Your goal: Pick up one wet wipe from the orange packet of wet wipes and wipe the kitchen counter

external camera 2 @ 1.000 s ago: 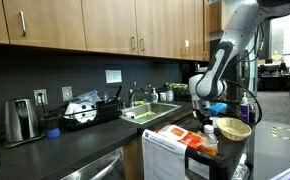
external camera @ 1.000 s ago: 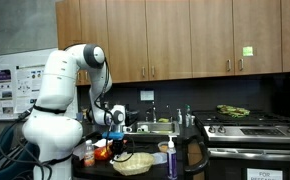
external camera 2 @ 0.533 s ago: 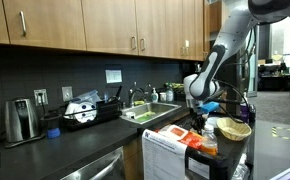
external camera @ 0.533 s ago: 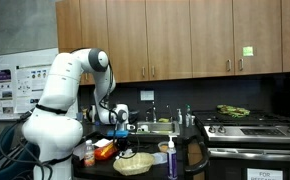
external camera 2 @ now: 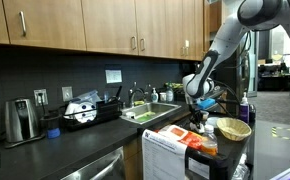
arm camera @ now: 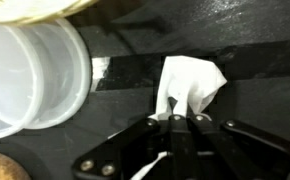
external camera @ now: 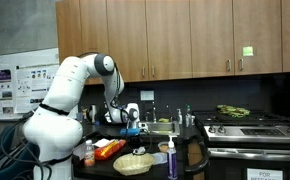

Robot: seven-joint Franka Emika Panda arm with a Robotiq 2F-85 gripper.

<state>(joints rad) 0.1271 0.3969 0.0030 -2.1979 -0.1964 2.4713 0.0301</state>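
Observation:
The clear plastic container (arm camera: 37,75) stands next to the wet wipe and limits this stroke, so my gripper should wipe back across the open counter (arm camera: 270,108) toward the orange packet.
In the wrist view my gripper (arm camera: 182,120) is shut on a white wet wipe (arm camera: 190,82) that hangs over the dark kitchen counter (arm camera: 255,50). In both exterior views the gripper (external camera: 133,127) (external camera 2: 202,108) hovers above the counter (external camera 2: 80,140), beyond the wicker basket. The orange packet of wet wipes (external camera: 109,149) lies flat at the counter's near end, next to the wicker basket (external camera: 133,163); it also shows in an exterior view (external camera 2: 188,139).
A clear plastic container (arm camera: 30,80) sits beside the wipe. The steel sink and tap (external camera 2: 147,110) lie further along the counter. A soap bottle (external camera: 172,160) stands near the basket. The stove (external camera: 250,128) is beyond the sink; a kettle (external camera 2: 21,120) stands at the counter's far end.
My arm has swung away from the orange packet to just behind the basket, carrying the wipe out over the counter.

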